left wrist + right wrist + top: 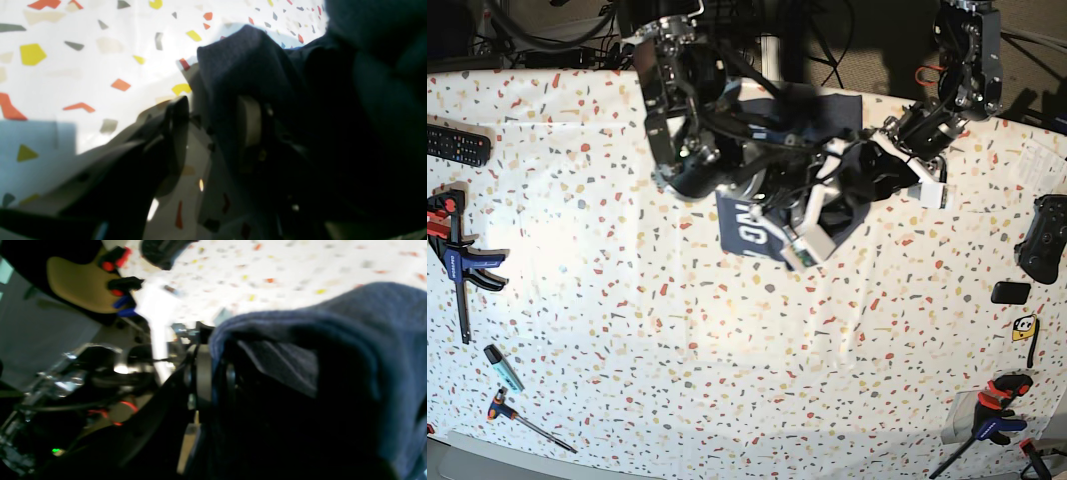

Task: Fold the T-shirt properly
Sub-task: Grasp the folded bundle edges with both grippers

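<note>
I expect the T-shirt (839,112) to spread open and show more of the white lettering (752,226), which disappears into the bunched folds, when I pull my grippers apart.
The dark navy T-shirt (799,122) is bunched and lifted at the back middle of the table, with white lettering (747,221) showing on a hanging part. In the right wrist view my right gripper (217,363) is shut on a fold of the T-shirt (317,336), its fingers close together around the cloth. In the left wrist view my left gripper (213,110) stands open. The T-shirt (247,63) lies behind its right finger (248,123), with the cloth's edge between the two, and the other finger (176,123) is clear of it. In the base view both grippers (812,240) (862,170) sit in the cloth.
On the speckled tablecloth (727,350) lie a remote (457,145), a blue clamp (457,262), a marker (502,367) and a screwdriver (527,420) at the left. A game controller (1042,238), a small black object (1010,292) and another clamp (992,420) are at the right.
</note>
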You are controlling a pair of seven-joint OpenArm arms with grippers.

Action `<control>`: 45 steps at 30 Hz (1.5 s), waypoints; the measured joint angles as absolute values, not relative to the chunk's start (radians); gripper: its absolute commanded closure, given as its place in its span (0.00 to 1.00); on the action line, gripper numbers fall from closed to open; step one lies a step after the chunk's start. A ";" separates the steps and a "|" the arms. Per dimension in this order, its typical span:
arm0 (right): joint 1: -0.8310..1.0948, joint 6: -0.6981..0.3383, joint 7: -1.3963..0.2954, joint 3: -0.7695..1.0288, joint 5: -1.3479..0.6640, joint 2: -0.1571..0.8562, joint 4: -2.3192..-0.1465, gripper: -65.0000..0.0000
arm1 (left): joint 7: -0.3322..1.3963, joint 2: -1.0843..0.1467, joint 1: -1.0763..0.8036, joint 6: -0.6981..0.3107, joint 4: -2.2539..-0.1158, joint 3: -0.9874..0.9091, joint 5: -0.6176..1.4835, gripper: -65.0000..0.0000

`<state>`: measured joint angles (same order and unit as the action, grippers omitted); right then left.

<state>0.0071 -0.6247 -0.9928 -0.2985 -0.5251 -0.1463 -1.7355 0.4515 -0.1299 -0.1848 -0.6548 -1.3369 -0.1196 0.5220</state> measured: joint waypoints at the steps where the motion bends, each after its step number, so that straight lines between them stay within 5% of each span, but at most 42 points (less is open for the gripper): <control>1: 0.016 -0.625 -0.999 -0.320 -0.525 -0.147 -1.736 1.00 | 0.451 -0.130 -0.185 -0.655 -1.337 -0.120 0.522 0.64; 11: 0.050 -0.621 -0.958 -0.375 -0.472 -0.144 -1.736 1.00 | 0.452 -0.131 -0.183 -0.655 -1.337 -0.119 0.521 0.64; 15: 0.050 -0.621 -0.946 -0.375 -0.501 -0.144 -1.736 0.70 | 0.476 -0.150 -0.174 -0.656 -1.345 -0.115 0.521 0.64; 18: 0.047 -0.617 -0.947 -0.374 -0.561 -0.140 -1.735 0.65 | 0.515 -0.193 -0.173 -0.654 -1.388 -0.109 0.515 0.64; 27: -0.036 -0.667 -1.014 -0.377 -0.847 -0.144 -1.736 0.65 | 0.578 -0.367 -0.185 -0.471 -1.585 -0.115 0.488 0.64; 37: -0.111 -0.670 -1.021 -0.374 -0.673 -0.128 -1.736 0.66 | 0.639 -0.382 -0.202 -0.441 -1.672 -0.183 0.598 0.65; 40: -0.127 -0.671 -1.010 -0.352 -0.589 -0.087 -1.736 0.83 | 0.643 -0.354 -0.253 -0.481 -1.701 -0.183 0.680 0.76; 42: -0.130 -0.671 -1.004 -0.325 -0.538 -0.051 -1.736 1.00 | 0.654 -0.321 -0.313 -0.511 -1.718 -0.182 0.748 0.93; 45: -0.127 -0.670 -1.000 -0.300 -0.488 0.002 -1.736 1.00 | 0.657 -0.270 -0.390 -0.580 -1.744 -0.182 0.825 1.00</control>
